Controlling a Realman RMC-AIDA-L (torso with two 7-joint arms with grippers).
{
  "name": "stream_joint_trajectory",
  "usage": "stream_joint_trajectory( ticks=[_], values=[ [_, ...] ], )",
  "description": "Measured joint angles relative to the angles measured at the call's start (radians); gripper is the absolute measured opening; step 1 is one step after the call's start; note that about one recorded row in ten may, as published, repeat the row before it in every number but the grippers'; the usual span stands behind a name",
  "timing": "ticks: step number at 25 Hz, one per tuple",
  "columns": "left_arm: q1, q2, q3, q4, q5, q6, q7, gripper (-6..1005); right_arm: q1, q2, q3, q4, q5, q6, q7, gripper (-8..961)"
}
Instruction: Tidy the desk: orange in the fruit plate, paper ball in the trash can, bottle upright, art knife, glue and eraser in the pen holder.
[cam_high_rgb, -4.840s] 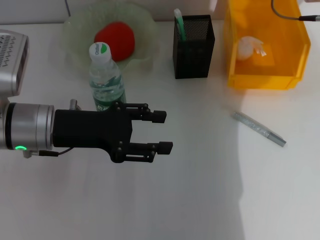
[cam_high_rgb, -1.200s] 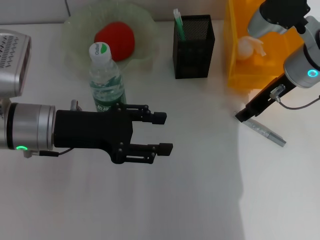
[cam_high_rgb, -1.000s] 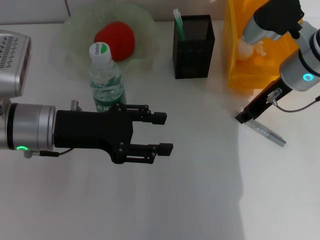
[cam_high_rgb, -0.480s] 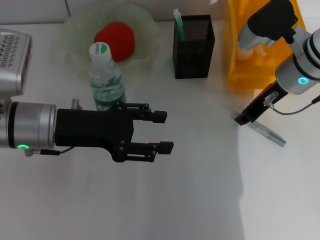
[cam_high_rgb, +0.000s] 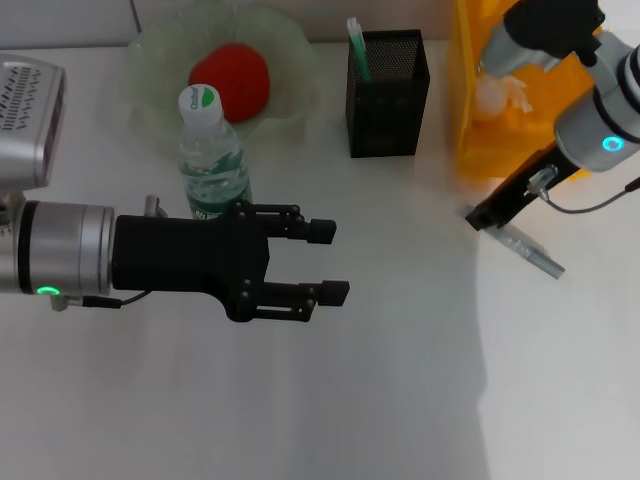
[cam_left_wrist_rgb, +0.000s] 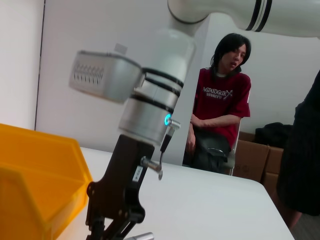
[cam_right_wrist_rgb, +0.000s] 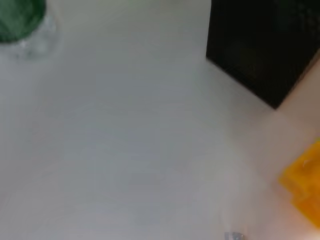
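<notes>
The art knife's loose end (cam_high_rgb: 546, 262) lies flat below the pen holder's rim, so the robot's right gripper should pick up the knife and turn it upright over the pen holder's opening (cam_high_rgb: 392, 54).
The silver art knife (cam_high_rgb: 522, 247) is by the yellow trash bin (cam_high_rgb: 590, 140). My right gripper (cam_high_rgb: 479, 219) is shut on the knife's left end and holds it just off the table. The left wrist view shows that gripper (cam_left_wrist_rgb: 107, 228) over the knife's end (cam_left_wrist_rgb: 143, 236). My left gripper (cam_high_rgb: 326, 261) is open and empty, hovering in front of the upright bottle (cam_high_rgb: 212, 160). The red-orange fruit (cam_high_rgb: 230, 80) lies in the glass plate (cam_high_rgb: 290, 60). The paper ball (cam_high_rgb: 500, 95) is in the bin. The black mesh pen holder (cam_high_rgb: 388, 92) holds a green-and-white item (cam_high_rgb: 357, 45). No eraser shows.
The grey device (cam_high_rgb: 25, 120) at the picture's left edge is my left arm's wrist camera. In the right wrist view the pen holder (cam_right_wrist_rgb: 260, 45), the bottle base (cam_right_wrist_rgb: 20, 17) and a bin corner (cam_right_wrist_rgb: 305, 190) frame bare white table. A person (cam_left_wrist_rgb: 220, 125) sits beyond the table.
My right gripper came in from the right, sank onto the knife's left end, then rose slightly; the knife shifted up and left with it. The left arm stayed put.
</notes>
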Motion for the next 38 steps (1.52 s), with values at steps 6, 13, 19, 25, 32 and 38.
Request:
stream_joint_trajectory(
  ticks=[6,13,19,25,32,38],
  values=[
    [0.002,0.001,-0.001,0.000,-0.006,0.002,0.001,691,-0.123,-0.008,0.145,-0.289,0.367,-0.088,-0.046,126],
    [0.000,0.000,-0.004,0.001,-0.007,0.001,0.004,691,-0.155,-0.035,0.400,0.077,1.127,0.074,-0.499,122],
    [-0.002,-0.001,-0.007,0.001,-0.009,0.003,0.004,692,-0.103,0.005,0.389,0.444,1.499,0.211,-0.927,120],
    [0.004,-0.003,0.000,-0.001,-0.023,0.005,0.004,692,0.010,0.011,0.394,0.669,1.617,0.374,-1.155,126],
    [0.021,-0.003,0.000,-0.003,-0.038,0.007,0.004,692,0.037,0.014,0.381,0.696,1.617,0.477,-1.184,133],
    [0.021,-0.003,0.000,-0.014,-0.039,0.008,0.004,692,0.033,0.015,0.371,0.704,1.616,0.473,-1.191,139]
  ],
)
